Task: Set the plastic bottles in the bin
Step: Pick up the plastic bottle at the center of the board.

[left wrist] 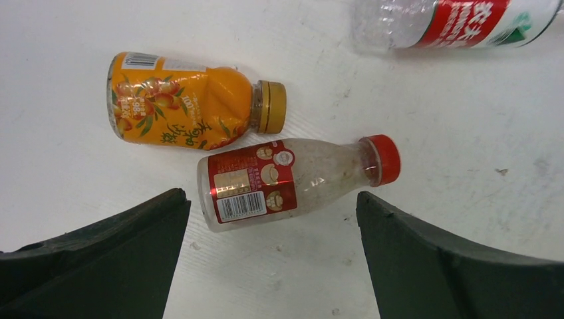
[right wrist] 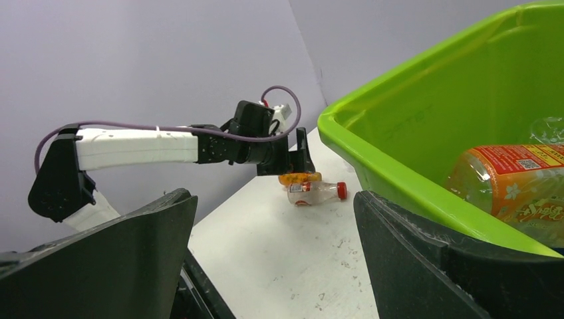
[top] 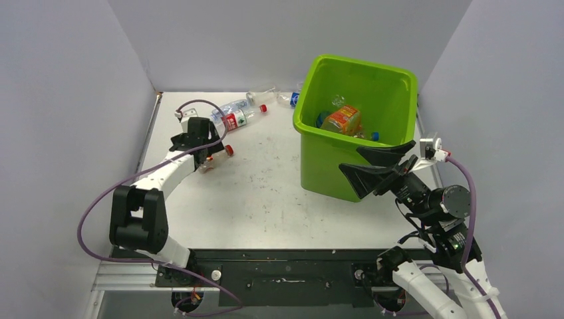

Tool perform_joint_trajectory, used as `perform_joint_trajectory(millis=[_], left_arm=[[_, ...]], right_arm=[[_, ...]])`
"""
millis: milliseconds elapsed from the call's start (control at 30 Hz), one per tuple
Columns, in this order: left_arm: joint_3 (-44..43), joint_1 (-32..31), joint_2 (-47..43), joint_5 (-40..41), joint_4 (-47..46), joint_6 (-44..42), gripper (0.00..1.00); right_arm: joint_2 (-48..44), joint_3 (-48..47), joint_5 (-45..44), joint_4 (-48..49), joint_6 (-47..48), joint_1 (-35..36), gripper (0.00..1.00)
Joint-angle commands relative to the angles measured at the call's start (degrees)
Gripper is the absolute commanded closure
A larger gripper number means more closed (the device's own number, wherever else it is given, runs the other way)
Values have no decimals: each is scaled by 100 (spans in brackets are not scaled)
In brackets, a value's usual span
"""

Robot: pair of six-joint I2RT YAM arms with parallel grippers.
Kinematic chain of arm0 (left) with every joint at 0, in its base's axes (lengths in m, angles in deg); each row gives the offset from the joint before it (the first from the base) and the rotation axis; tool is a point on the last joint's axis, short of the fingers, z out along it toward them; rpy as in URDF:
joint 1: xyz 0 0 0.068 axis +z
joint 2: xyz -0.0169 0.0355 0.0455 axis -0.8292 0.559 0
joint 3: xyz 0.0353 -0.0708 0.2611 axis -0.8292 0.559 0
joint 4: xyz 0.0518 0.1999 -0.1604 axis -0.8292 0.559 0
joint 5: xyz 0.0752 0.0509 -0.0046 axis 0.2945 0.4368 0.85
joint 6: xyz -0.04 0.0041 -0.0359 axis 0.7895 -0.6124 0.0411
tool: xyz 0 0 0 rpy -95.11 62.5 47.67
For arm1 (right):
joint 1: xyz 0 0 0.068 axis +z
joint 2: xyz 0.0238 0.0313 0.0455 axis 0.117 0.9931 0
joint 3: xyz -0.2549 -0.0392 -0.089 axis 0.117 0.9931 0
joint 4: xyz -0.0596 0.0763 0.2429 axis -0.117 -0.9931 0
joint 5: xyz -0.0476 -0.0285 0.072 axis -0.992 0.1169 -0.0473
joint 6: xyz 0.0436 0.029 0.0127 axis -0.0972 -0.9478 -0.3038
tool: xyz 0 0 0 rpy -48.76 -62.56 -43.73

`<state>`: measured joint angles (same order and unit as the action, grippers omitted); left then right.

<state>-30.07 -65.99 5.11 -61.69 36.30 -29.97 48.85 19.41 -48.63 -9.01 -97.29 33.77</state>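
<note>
The clear bottle point(left wrist: 299, 179) is lying crosswise between my left gripper's fingers, so next I turn my left gripper in line with the bottle before closing around its red label point(left wrist: 251, 181).
Two small plastic bottles lie side by side on the white table: an orange one point(left wrist: 186, 109) with a gold cap and a clear one point(left wrist: 292, 179) with a red label and red cap. My left gripper point(left wrist: 271, 206) hovers open just above them, jaws wide on either side of the clear bottle, touching neither. A larger clear red-labelled bottle point(top: 233, 118) lies behind, with three more clear ones point(top: 263, 98) near the back wall. The lime-green bin point(top: 326, 163) holds an orange-labelled bottle point(top: 341, 119) and others. My right gripper point(top: 362, 163) is open and empty beside the bin's front wall.
The bin's rim point(right wrist: 399, 133) stands close to my right gripper's point(right wrist: 269, 199) right finger. Grey walls enclose the table on three sides. The left arm point(right wrist: 133, 146) stretches across the table's left part. A black rail runs along the near edge point(top: 286, 262).
</note>
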Motion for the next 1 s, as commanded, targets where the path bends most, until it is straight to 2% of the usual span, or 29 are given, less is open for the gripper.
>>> perform_joint_trajectory(millis=[0, 267, 500, 600, 800, 867, 967], left_arm=[[-246, -32, 415, 92, -192, -581, 4], [-334, -426, 871, -265, -56, -529, 4], [-311, -892, 914, -580, 47, -406, 4], [-360, -1075, 787, -442, 115, -462, 4], [-702, -1296, 476, 299, 157, -1724, 4], [-795, -1246, 528, 156, 152, -2308, 4], [-1166, -1149, 896, -494, 511, -2840, 4]], right_arm=[[-79, 7, 71, 136, -37, -12, 9], [-193, 24, 20, 62, 1, -15, 9], [-323, 59, -49, -42, 22, -24, 9], [-383, 38, -71, -144, 51, -25, 9], [-493, -7, -128, -352, 159, -23, 9], [-515, -18, -140, -431, 214, -20, 9], [-497, -57, -151, -531, 318, -18, 9]])
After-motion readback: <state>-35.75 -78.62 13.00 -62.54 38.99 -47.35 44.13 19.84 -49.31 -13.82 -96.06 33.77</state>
